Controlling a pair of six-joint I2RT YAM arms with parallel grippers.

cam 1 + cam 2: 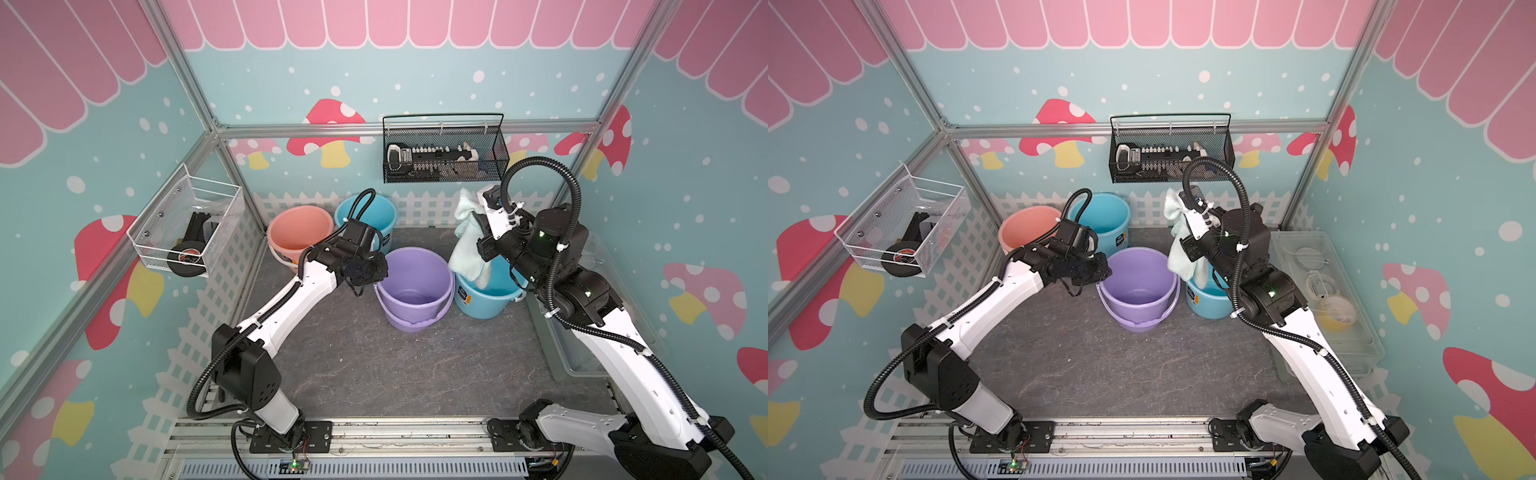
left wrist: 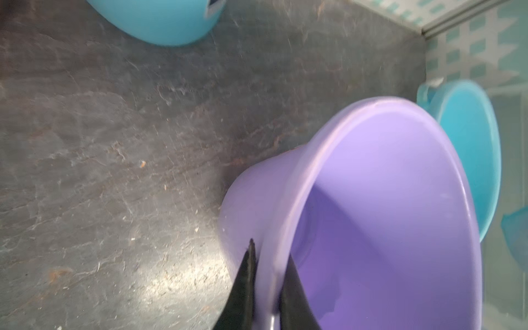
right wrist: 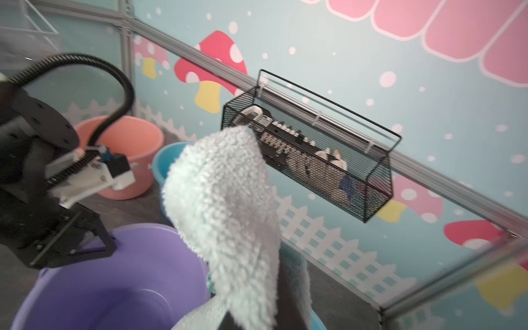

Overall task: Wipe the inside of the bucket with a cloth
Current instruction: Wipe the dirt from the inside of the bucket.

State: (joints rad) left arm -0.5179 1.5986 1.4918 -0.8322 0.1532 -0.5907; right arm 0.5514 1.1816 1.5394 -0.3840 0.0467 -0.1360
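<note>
My right gripper should next move the cloth over and let it go inside (image 1: 415, 281), because my left gripper is closed on the purple bucket's rim (image 1: 381, 289) and the bucket's opening is open.
A purple bucket (image 1: 413, 282) (image 1: 1138, 282) stands upright mid-table. My left gripper (image 1: 376, 281) (image 1: 1103, 279) (image 2: 270, 251) is shut on its near-left rim, one finger inside the wall and one outside. The purple bucket (image 2: 385, 200) looks empty. To its right my right gripper (image 1: 473, 224) (image 1: 1179, 226) (image 3: 257, 311) is raised and shut on the cloth (image 1: 467, 253) (image 1: 1183, 253) (image 3: 228, 200), a fluffy pale mint rag draped over its fingers. The cloth's lower end hangs down to the opening of a blue bucket (image 1: 486, 299) (image 1: 1208, 303). The fingertips are hidden under the fabric.
A pink bucket (image 1: 299, 232) and a second blue bucket (image 1: 370, 212) stand at the back left. A black mesh basket (image 1: 444, 153) hangs on the back wall, close above the right gripper. A white wire basket (image 1: 187, 228) is on the left wall, a clear plastic tub (image 1: 1329, 291) at the right.
</note>
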